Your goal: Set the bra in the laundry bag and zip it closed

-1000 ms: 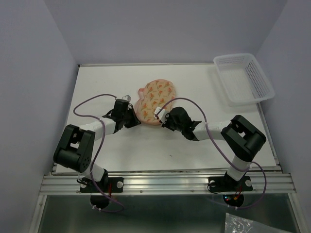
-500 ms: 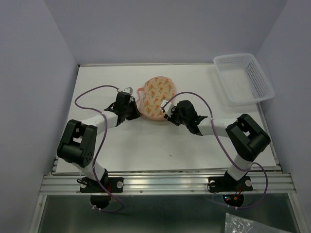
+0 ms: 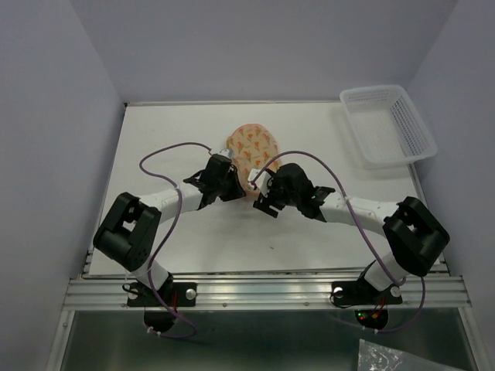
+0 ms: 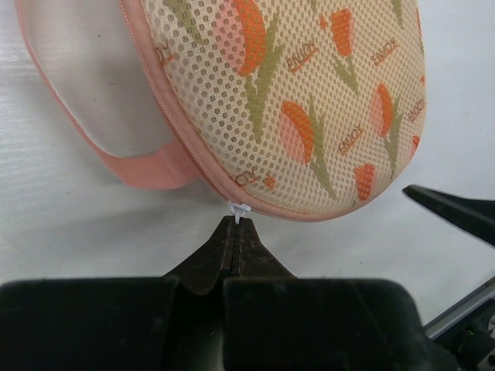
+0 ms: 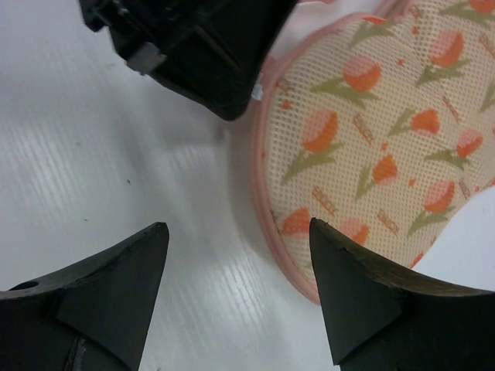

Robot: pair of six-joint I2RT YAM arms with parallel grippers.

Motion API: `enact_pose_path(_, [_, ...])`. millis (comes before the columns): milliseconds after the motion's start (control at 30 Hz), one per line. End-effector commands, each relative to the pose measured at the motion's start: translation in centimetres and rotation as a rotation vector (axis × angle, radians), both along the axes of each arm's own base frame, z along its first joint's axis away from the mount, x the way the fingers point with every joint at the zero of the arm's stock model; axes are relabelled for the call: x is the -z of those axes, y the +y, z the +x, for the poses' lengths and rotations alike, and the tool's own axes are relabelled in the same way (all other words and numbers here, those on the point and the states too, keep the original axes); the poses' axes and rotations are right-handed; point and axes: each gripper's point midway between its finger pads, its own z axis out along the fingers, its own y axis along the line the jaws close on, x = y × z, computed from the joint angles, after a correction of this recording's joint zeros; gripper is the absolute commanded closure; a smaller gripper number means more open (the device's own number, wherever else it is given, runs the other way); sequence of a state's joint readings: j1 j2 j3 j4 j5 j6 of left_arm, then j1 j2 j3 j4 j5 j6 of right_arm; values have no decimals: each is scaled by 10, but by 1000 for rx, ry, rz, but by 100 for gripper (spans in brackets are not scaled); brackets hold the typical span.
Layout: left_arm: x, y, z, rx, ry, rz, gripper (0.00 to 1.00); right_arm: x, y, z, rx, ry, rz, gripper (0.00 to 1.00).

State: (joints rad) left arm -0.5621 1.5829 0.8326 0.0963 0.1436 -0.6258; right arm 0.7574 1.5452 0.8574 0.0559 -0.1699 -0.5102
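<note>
My right gripper is open and the laundry bag's pink rim (image 5: 288, 261) is still just beyond its fingertips. Next, my right gripper needs to reach in around that rim and close tight on it before my left gripper draws the white zip pull (image 4: 239, 209) away.
The laundry bag (image 3: 249, 147) lies shut on the white table, cream-peach mesh with an orange flower print (image 4: 309, 100) (image 5: 371, 131) and a pink loop (image 4: 147, 166). My left gripper (image 3: 238, 187) (image 4: 234, 224) is at the bag's near rim, shut on the small white zip pull (image 4: 240, 210) (image 5: 257, 93). My right gripper (image 3: 258, 196) (image 5: 236, 228) stands open just beside it over the bag's near edge, with only table and the pink rim between its fingers. The bra is not in view.
A white plastic lattice basket (image 3: 352, 99) stands at the table's back right. Both grippers crowd together at the bag's near edge, and the left gripper's black body (image 5: 209, 54) fills the top of the right wrist view. Purple walls enclose the table.
My left gripper has travelled right along the bag's near rim with the zip pull. The bag has turned and shifted back. My right gripper has opened and let go of the bag's edge.
</note>
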Motion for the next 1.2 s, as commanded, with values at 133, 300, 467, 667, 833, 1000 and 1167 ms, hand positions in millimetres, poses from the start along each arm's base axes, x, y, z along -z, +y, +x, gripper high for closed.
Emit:
enact_pose_path(133, [-43, -23, -6, 39, -74, -91, 100, -9, 22, 14, -41, -71, -8, 23])
enact_pose_path(300, [-41, -28, -10, 60, -66, -98, 100, -6, 28, 29, -31, -128, -10, 39])
enact_pose_path(467, [-42, -31, -15, 89, -61, -113, 100, 1, 25, 35, -5, -156, -19, 73])
enact_pose_path(667, [-35, -31, -13, 88, -43, -95, 100, 8, 11, 38, 30, -196, -60, 91])
enact_pose_path(833, [-18, -1, 6, -34, -6, -37, 100, 3, 3, 35, 43, -214, -61, 92])
enact_pose_path(1000, [-11, 45, 37, -190, 0, 14, 100, 9, 1, 25, 32, -182, -47, 94])
enact_pose_path(1167, [-7, 81, 68, -297, -10, 70, 100, 11, -6, 20, 37, -186, -59, 95])
